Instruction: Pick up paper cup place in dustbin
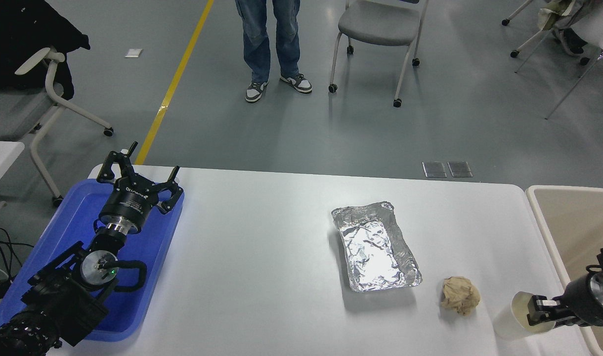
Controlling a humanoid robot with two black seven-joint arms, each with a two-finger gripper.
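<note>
I expect the white paper cup (509, 323) to become slanted when I lift it, since it stands upright now and my right gripper holds it only at one side of its cream opening (522, 308).
The white paper cup (509, 321) stands near the table's front right corner, its cream inside facing up. My right gripper (539, 313) comes in from the right edge and sits low at the cup's mouth, closed, with one finger (534, 302) over the cream opening. The beige dustbin (541, 217) with its pale rim stands just past the table's right end, behind the right arm. My left gripper (133, 174) is parked open over the blue tray at the lower left.
A silver foil tray (375, 245) lies right of the table's middle, and a crumpled tan paper ball (460, 295) lies between it and the cup. The blue tray (59, 232) lies under the left arm. A person's legs (272, 44) and chairs are beyond the table.
</note>
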